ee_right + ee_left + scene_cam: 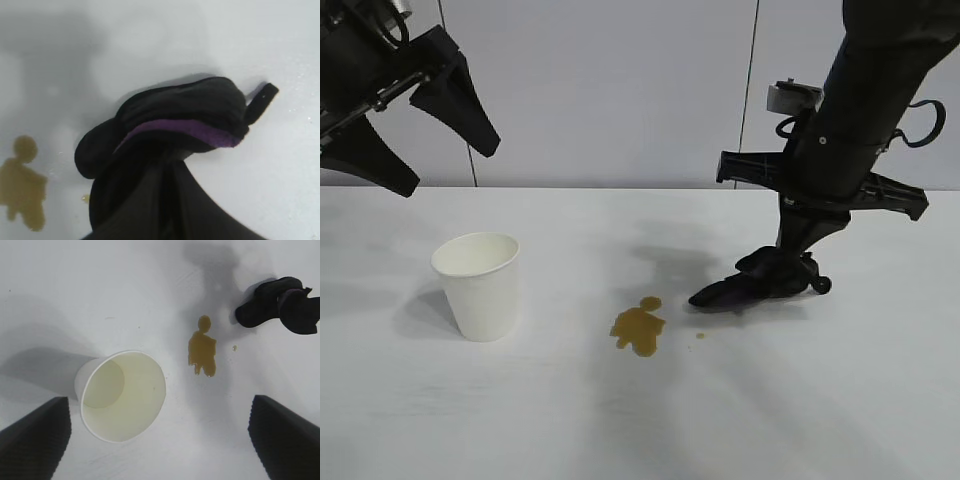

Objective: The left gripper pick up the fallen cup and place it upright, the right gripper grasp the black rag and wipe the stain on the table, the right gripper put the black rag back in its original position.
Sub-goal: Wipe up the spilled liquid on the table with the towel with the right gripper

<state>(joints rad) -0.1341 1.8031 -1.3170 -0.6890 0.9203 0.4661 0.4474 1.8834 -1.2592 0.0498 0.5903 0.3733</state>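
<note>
The amber-brown stain is uncovered past the black rag's edge (700,298), so my right gripper should wipe the rag across the stain (638,328) toward the cup.
The white paper cup (478,284) stands upright on the white table (440,420) at the left; the left wrist view looks down into it (122,395). My left gripper (415,140) is open and empty, raised high above and behind the cup. My right gripper (798,250) is shut on the black rag (755,280), which touches the table just right of the amber-brown stain (638,327). In the right wrist view the rag (170,130) shows its purple edge, with the stain (22,187) off to one side. The stain (202,346) and rag (277,305) also show in the left wrist view.
A tiny amber droplet (699,335) lies between the stain and the rag. A grey panelled wall (620,90) stands behind the table's back edge.
</note>
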